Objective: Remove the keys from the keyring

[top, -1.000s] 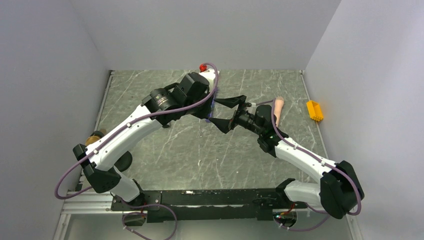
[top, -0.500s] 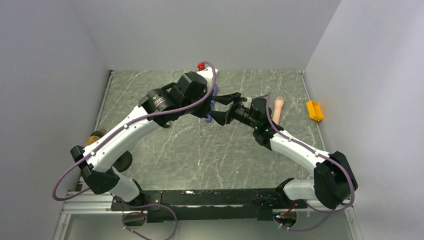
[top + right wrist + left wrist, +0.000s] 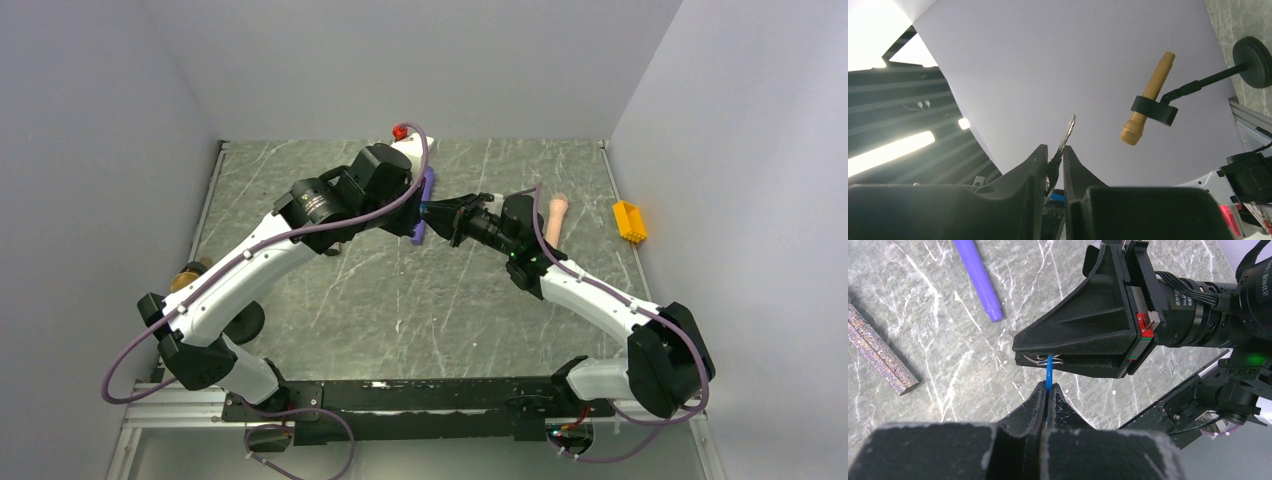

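Observation:
The blue tag [image 3: 1049, 374] alone is in my left gripper, so I should open that gripper and have it grab the metal ring [image 3: 1056, 360] close to my right gripper's fingers.
In the left wrist view my left gripper [image 3: 1048, 385] is shut on the keyring's thin blue tag [image 3: 1048, 371], held edge-on above the table. The tag's metal ring [image 3: 1044, 360] runs into the tips of my right gripper [image 3: 1019, 354], which comes in from the right. The right wrist view shows a key [image 3: 1068, 131] with a dark head and a silver blade sticking up between the right gripper's [image 3: 1054, 151] fingers, which are closed on its head. Seen from above, both grippers meet at mid-table [image 3: 427, 213].
A purple wand [image 3: 979, 277] and a glittery cylinder [image 3: 878, 352] lie on the marble table [image 3: 400, 300] below the grippers. A peach cylinder [image 3: 555, 214] and a yellow block [image 3: 629, 220] sit at the right. A gold microphone on a black stand [image 3: 1147, 100] is at the left edge.
My right gripper's fingers have gone from wide apart to closed on the key at the ring. My right arm shifted slightly toward the left one. The left grip is unchanged.

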Controlling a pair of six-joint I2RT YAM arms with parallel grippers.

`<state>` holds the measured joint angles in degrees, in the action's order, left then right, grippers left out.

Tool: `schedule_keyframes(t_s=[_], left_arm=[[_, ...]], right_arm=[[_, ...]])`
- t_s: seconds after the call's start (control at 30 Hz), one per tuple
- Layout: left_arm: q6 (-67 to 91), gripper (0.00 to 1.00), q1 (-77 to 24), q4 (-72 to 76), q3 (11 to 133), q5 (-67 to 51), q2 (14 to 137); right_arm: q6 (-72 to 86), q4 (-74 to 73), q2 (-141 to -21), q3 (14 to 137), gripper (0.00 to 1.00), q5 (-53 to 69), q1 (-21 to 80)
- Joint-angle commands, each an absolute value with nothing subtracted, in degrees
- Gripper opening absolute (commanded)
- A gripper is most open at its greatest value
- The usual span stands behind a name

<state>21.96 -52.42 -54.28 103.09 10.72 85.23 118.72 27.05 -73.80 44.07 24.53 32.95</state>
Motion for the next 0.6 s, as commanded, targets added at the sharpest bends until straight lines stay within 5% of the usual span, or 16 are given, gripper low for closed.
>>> schedule_keyframes(t_s=[0.0,0.33,0.57], left_arm=[[22.08,0.00,-52.29,-52.16,103.40,11.20,82.95],[23.25,0.00,-52.30,-51.14,98.56,10.25,79.68],[25.05,0.54,-52.30,-49.36,91.98,10.40,74.89]], right_arm=[[131.76,29.97,-72.43,45.47,0.20,25.07,33.10],[132.36,31.46,-72.56,45.53,0.03,24.44,32.91],[131.48,30.48,-71.95,46.15,0.00,24.36,32.50]])
